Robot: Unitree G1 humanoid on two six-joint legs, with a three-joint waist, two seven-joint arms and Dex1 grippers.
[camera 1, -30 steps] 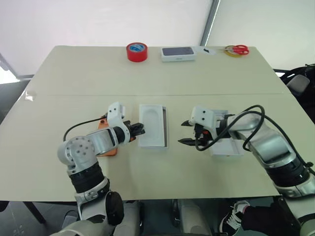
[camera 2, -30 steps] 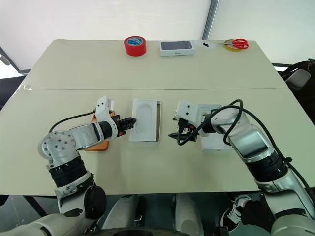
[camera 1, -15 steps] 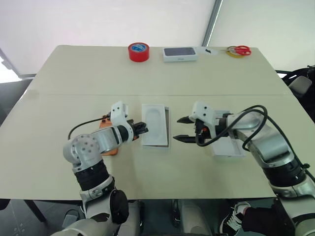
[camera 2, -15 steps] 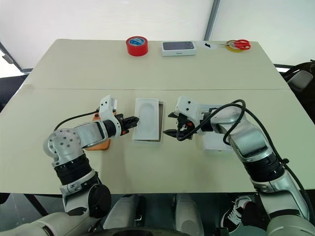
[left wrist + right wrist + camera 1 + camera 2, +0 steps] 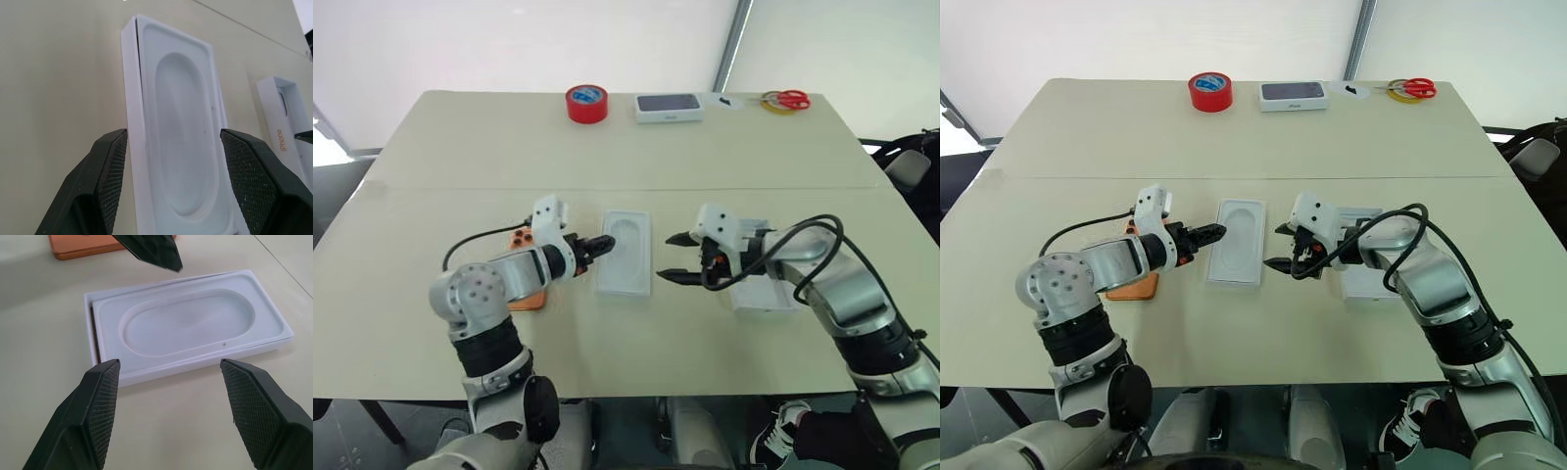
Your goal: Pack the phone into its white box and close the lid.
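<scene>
The insert's shallow hollow [image 5: 626, 253] is a long oval smaller than the phone [image 5: 528, 301], so the phone will come to rest on the insert around it, inside the box's rim, when I lower it.
The white box [image 5: 625, 284] lies in the middle of the table with a white moulded insert [image 5: 188, 323] resting in it. My left gripper [image 5: 603, 243] is open just left of it, one finger [image 5: 105, 181] on each side of the box's near end in the left wrist view. My right gripper [image 5: 666, 257] is open just right of the box, empty. The orange phone [image 5: 525, 297] lies flat on the table, partly hidden under my left arm. The lid [image 5: 766, 297] sits to the right, partly under my right arm.
At the table's far edge are a red tape roll [image 5: 586, 103], a white box with a dark top [image 5: 669, 107], and red-handled scissors [image 5: 787, 98] on a yellow tape ring. Bare tabletop [image 5: 636, 343] stretches in front of the box.
My left gripper has gone from shut to open at the box's left side. The dark strip along the insert's right side no longer shows. My right gripper has stayed open.
</scene>
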